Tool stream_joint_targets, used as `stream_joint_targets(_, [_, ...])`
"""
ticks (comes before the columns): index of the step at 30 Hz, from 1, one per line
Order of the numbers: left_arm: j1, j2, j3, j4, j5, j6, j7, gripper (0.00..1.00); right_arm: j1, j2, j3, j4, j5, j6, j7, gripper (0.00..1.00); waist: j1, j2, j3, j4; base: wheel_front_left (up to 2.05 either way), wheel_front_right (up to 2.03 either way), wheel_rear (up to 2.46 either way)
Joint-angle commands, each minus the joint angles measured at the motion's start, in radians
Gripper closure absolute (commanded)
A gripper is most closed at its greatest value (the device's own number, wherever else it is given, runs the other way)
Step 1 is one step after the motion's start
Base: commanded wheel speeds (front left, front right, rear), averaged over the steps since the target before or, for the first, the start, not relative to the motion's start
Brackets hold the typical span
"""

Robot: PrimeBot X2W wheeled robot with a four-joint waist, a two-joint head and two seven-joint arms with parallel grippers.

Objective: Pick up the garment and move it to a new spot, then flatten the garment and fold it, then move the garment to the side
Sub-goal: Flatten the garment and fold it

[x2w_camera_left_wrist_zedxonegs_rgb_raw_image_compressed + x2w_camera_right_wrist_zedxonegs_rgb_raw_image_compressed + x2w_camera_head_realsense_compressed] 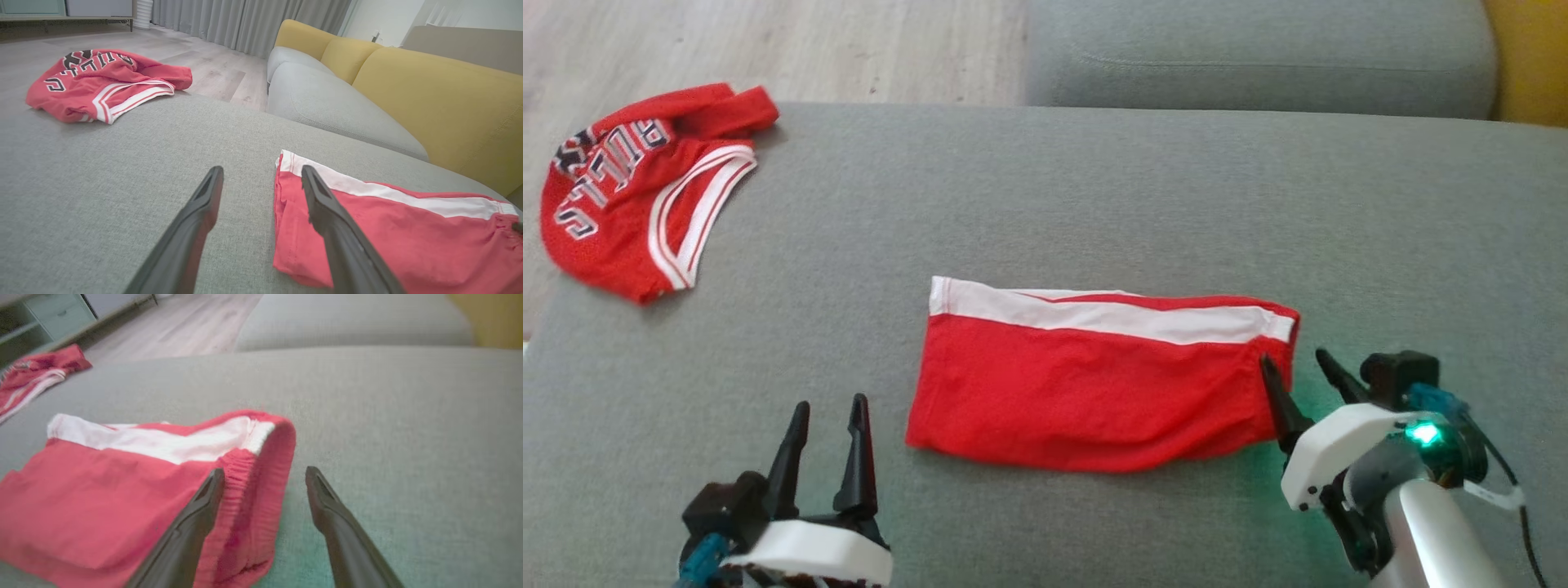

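Observation:
The gathered waistband (237,484) will bend into an open loop when the robot lifts it, because a gap shows (251,502) between the layers at the end of the garment.
The garment (1094,380) is a pair of red shorts with a white stripe, folded flat into a rectangle in the middle of the grey cushion (1045,212). My left gripper (832,403) stands open just left of its lower left corner, holding nothing; in the left wrist view the garment (388,237) lies under and right of my right finger, with the gripper (261,173) open. My right gripper (1292,356) is open at the garment's right edge, its left finger over the waistband. The right wrist view shows the same: gripper (264,473) open, the garment (122,498) at the left.
A second red garment with lettering (637,188) lies crumpled at the cushion's far left corner. Beyond the cushion are a wooden floor (809,41) and another grey seat (1258,49). A yellow sofa back (429,102) rises at the right.

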Motion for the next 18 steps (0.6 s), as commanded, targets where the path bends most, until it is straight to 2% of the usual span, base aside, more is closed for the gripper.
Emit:
stream_joint_targets(1, [-0.053,-0.001,0.03,-0.015,0.012,-0.009,-0.011,0.0,-0.051,-0.004,0.014,0.023,-0.023,0.008,0.031,0.0,-0.0001,0.0,0.011,0.024,0.0,0.0,0.0])
stream_joint_targets(6, [-0.06,-0.018,0.03,0.0,0.02,-0.022,-0.011,0.0,-0.077,-0.004,0.011,0.108,-0.01,0.008,0.075,0.0,-0.0001,0.0,0.019,0.054,0.0,0.0,0.0])
stream_joint_targets(12, [-0.058,-0.044,0.029,0.016,0.037,-0.039,-0.011,0.0,-0.115,-0.004,0.05,0.192,0.057,0.008,0.108,0.0,-0.0001,0.0,0.029,0.074,0.0,0.0,0.0])
stream_joint_targets(13, [-0.057,-0.048,0.027,0.019,0.04,-0.042,-0.011,0.0,-0.122,-0.004,0.054,0.202,0.062,0.008,0.111,0.22,-0.0001,0.0,0.031,0.075,0.0,0.0,0.0])
stream_joint_targets(14, [-0.057,-0.051,0.026,0.022,0.042,-0.046,-0.011,0.0,-0.129,-0.004,0.06,0.211,0.071,0.008,0.116,0.52,-0.0001,0.0,0.032,0.075,0.0,0.0,0.0])
stream_joint_targets(15, [-0.058,-0.055,0.025,0.025,0.045,-0.05,-0.011,0.0,-0.135,-0.004,0.066,0.218,0.084,0.008,0.121,0.64,-0.0001,0.0,0.033,0.073,0.0,0.0,0.0])
stream_joint_targets(16, [-0.059,-0.058,0.025,0.027,0.048,-0.052,-0.011,0.0,-0.142,-0.004,0.074,0.224,0.097,0.008,0.126,0.91,-0.0001,0.0,0.034,0.069,0.0,0.0,0.0])
stream_joint_targets(17, [-0.06,-0.06,0.024,0.028,0.05,-0.054,-0.011,0.0,-0.148,-0.004,0.08,0.229,0.11,0.008,0.13,1.0,-0.0001,0.0,0.034,0.064,0.0,0.0,0.0])
stream_joint_targets(18, [-0.061,-0.061,0.024,0.029,0.053,-0.055,-0.011,0.0,-0.155,-0.004,0.085,0.234,0.125,0.008,0.135,1.0,-0.0001,0.0,0.035,0.058,0.0,0.0,0.0])
